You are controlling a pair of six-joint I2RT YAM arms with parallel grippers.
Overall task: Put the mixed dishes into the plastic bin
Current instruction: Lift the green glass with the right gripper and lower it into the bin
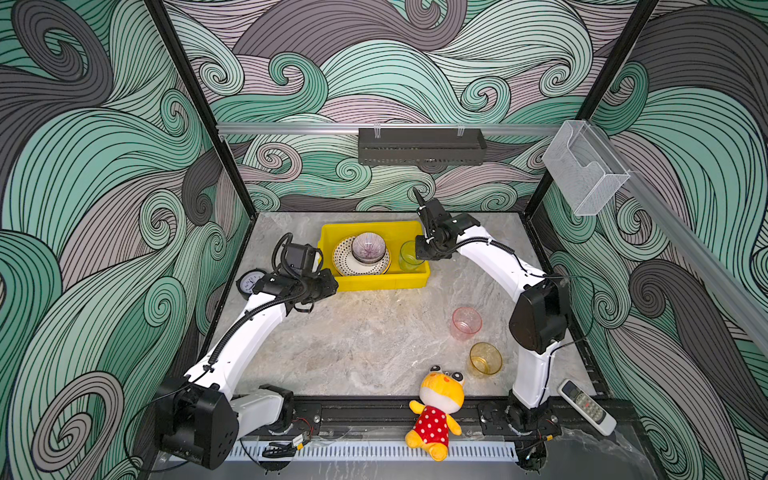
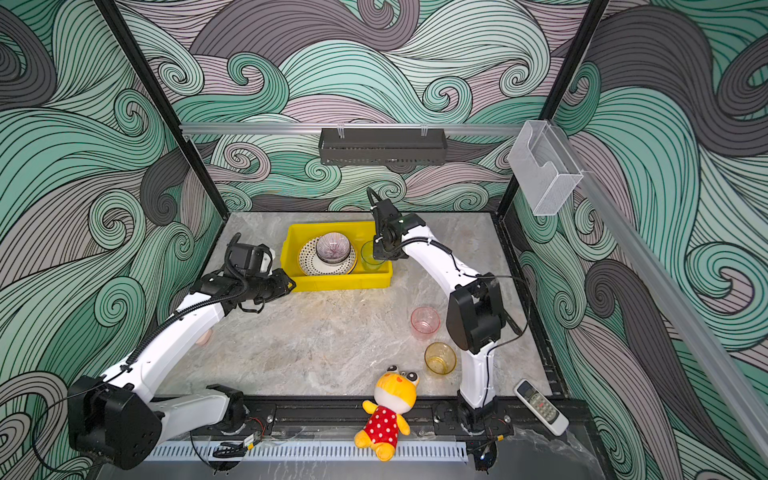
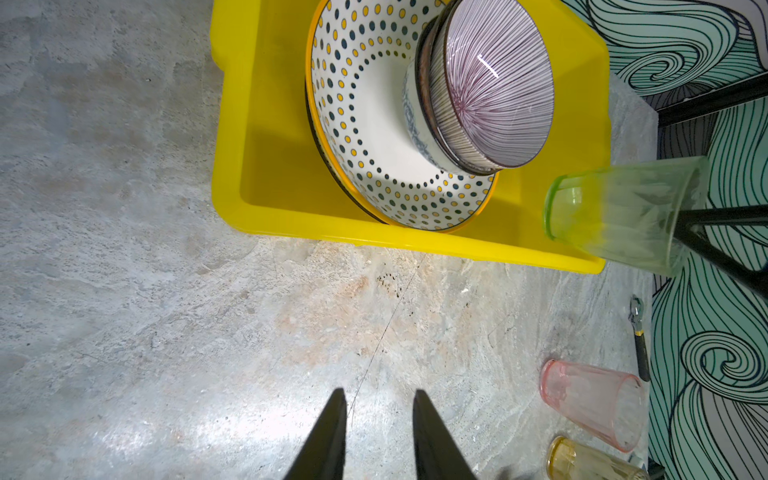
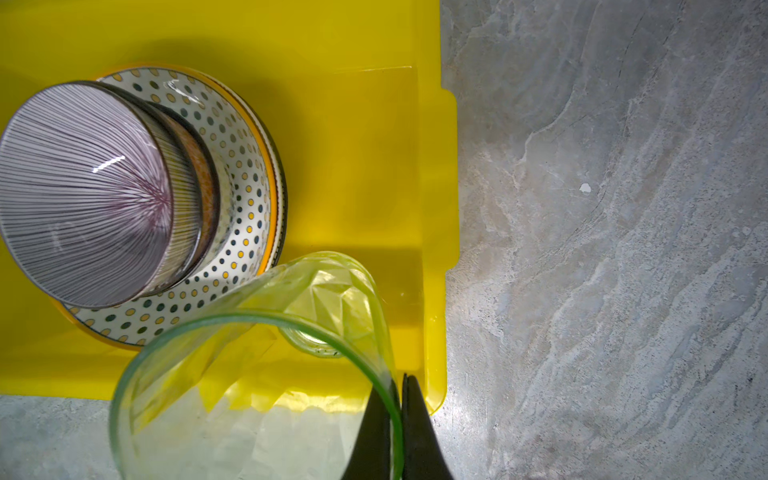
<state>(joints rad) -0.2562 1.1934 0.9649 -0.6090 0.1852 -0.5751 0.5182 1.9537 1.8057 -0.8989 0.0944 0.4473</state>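
Observation:
The green cup [image 1: 409,252] is bottom down over the free spot [image 1: 409,267] beside the dotted plate, so the robot's right gripper should keep lowering it until it sits on the bin's bottom.
The yellow plastic bin [image 1: 382,284] [image 2: 340,283] stands at the back of the table. Inside it lies a dotted plate [image 1: 341,259] [image 3: 374,124] stacked on other plates, with a lilac striped bowl [image 1: 368,246] [image 4: 83,191] nested on other bowls on top. My right gripper [image 4: 400,382] is shut on the rim of a translucent green cup [image 1: 409,255] [image 4: 257,332], which hangs tilted over the bin's right end. My left gripper [image 3: 379,395] is open with nothing in it, low over the table near the bin's front left corner. A pink cup [image 1: 466,322] and an amber cup [image 1: 485,359] stand on the table at the right.
A yellow plush toy [image 1: 436,411] lies at the front edge, a remote [image 1: 586,407] at the front right. A black clock [image 1: 250,282] sits left of the left arm. A dark grey tray [image 1: 419,145] and a clear box [image 1: 584,166] hang on the walls.

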